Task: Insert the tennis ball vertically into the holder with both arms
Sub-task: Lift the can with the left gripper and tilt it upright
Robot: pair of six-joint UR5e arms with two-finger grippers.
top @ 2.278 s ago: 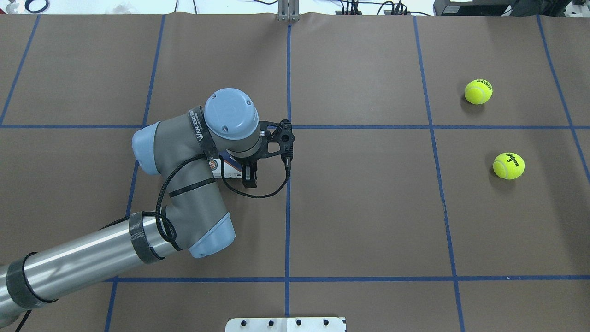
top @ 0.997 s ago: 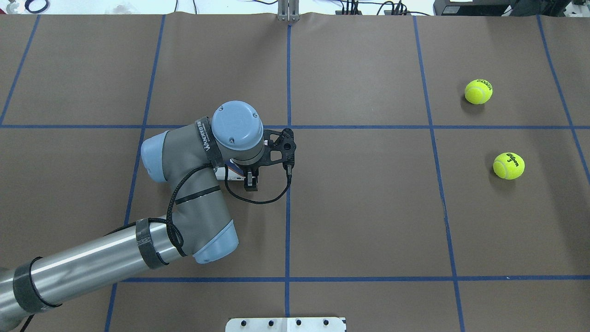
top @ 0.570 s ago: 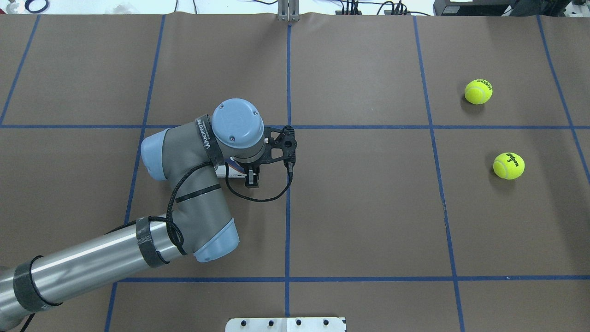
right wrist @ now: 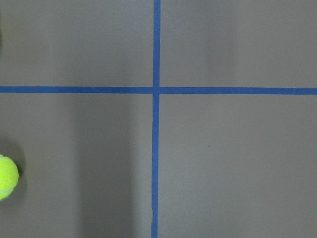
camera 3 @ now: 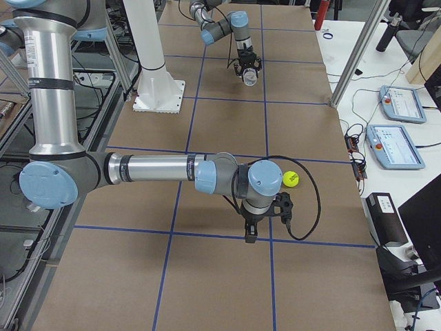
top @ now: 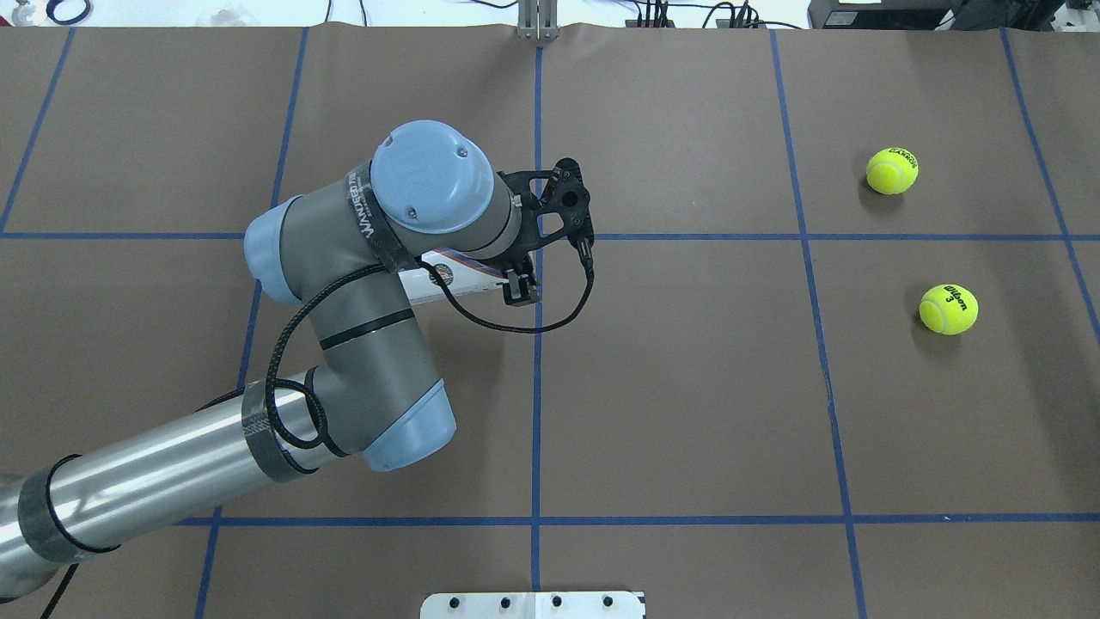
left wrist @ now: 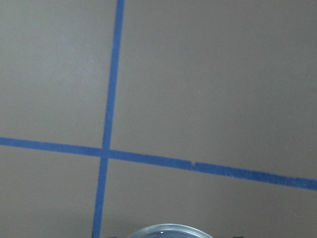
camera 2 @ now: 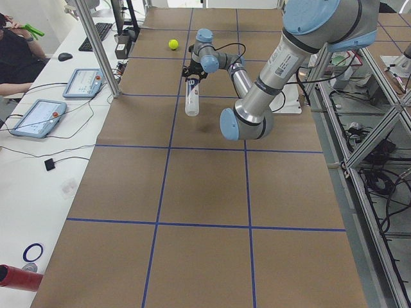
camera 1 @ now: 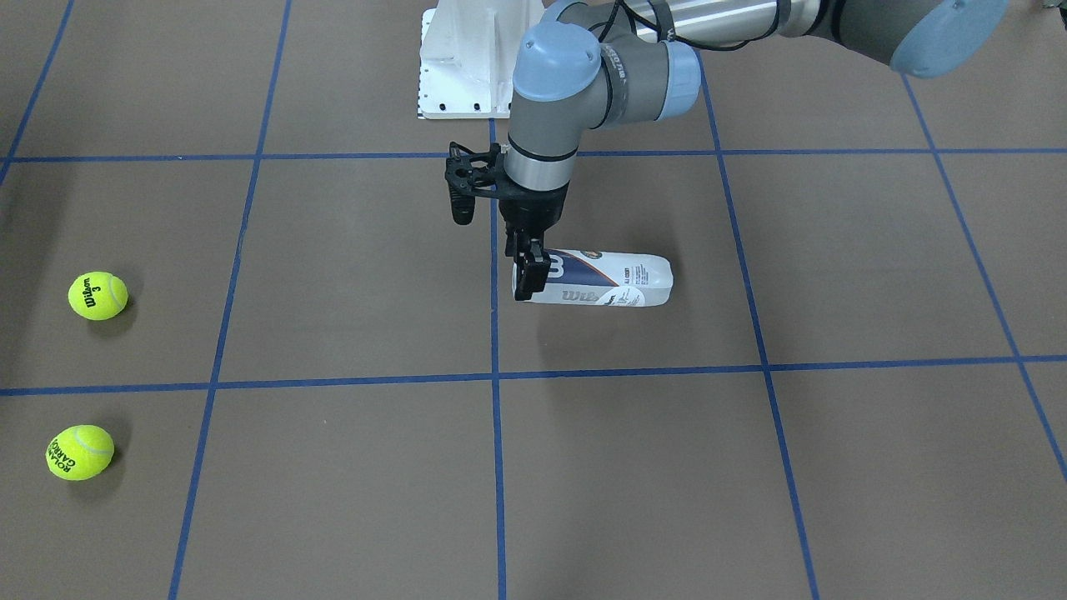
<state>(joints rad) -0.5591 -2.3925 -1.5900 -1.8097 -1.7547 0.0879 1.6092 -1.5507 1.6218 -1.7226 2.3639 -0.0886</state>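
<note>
Next, I turn the holder upright and stand it near the blue tape crossing (camera 1: 517,350) before I put in a ball, because the holder hangs level (camera 1: 610,279) from my left gripper.
The holder (camera 1: 604,283), a white can with a navy band, hangs nearly level just above the brown table, its shadow below it. My left gripper (camera 1: 527,279) is shut on its rim end, pointing down at a slight tilt. From overhead the arm covers most of the holder (top: 447,277) and the left gripper (top: 518,290). The metal rim (left wrist: 168,230) peeks in at the bottom of the left wrist view. Two yellow tennis balls (top: 948,309) (top: 892,170) lie far right on the table. My right gripper (camera 3: 249,234) hangs near one ball (camera 3: 291,179); I cannot tell whether it is open or shut.
The white pedestal base (top: 533,604) sits at the robot's edge of the table. Blue tape lines grid the brown mat. A person (camera 2: 16,45) and two tablets (camera 2: 38,117) are at a side desk, and a metal post (camera 2: 96,45) stands at the table's far edge.
My left arm has risen and moved away from the robot and slightly right, carrying the holder's gripped end up off the table. The balls have not moved.
</note>
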